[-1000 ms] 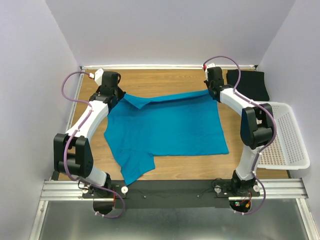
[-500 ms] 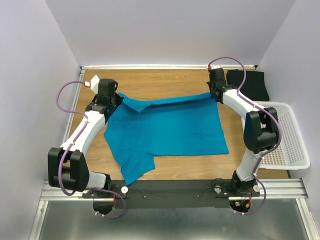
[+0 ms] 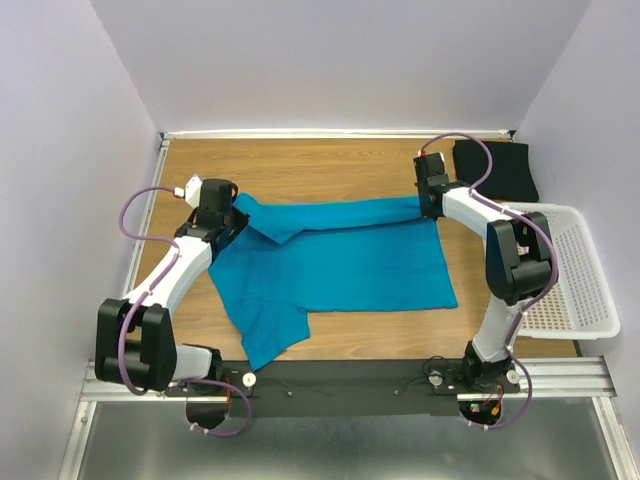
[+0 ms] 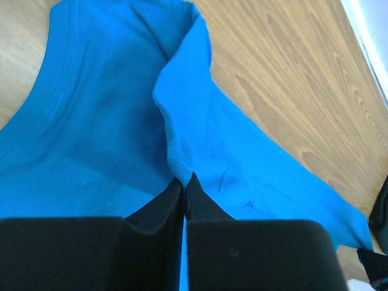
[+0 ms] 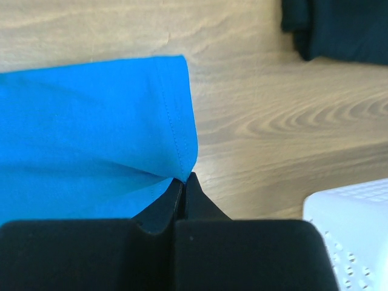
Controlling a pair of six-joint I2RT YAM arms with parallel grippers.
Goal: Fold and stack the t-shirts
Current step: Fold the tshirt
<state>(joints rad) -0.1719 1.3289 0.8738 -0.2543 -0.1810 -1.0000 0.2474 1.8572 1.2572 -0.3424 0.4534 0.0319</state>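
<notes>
I should move my right gripper away from the t-shirt's far corner to help my left gripper straighten the sleeve's edge, because the folded sleeve lies at a slant beside my left gripper.
The teal-blue t-shirt lies spread on the wooden table, its far edge lifted and folded toward the near side. My left gripper is shut on the shirt's far left edge; the left wrist view shows the cloth pinched between the closed fingertips. My right gripper is shut on the far right corner; the right wrist view shows the hemmed corner held at the fingertips. The black t-shirt lies folded at the far right corner and also shows in the right wrist view.
A white perforated basket stands at the right edge of the table; its corner shows in the right wrist view. Bare wood runs along the back, with walls close on three sides.
Both grippers have moved toward the near side, pulling the shirt's far edge with them. The far strip of the shirt now folds over the body of the shirt.
</notes>
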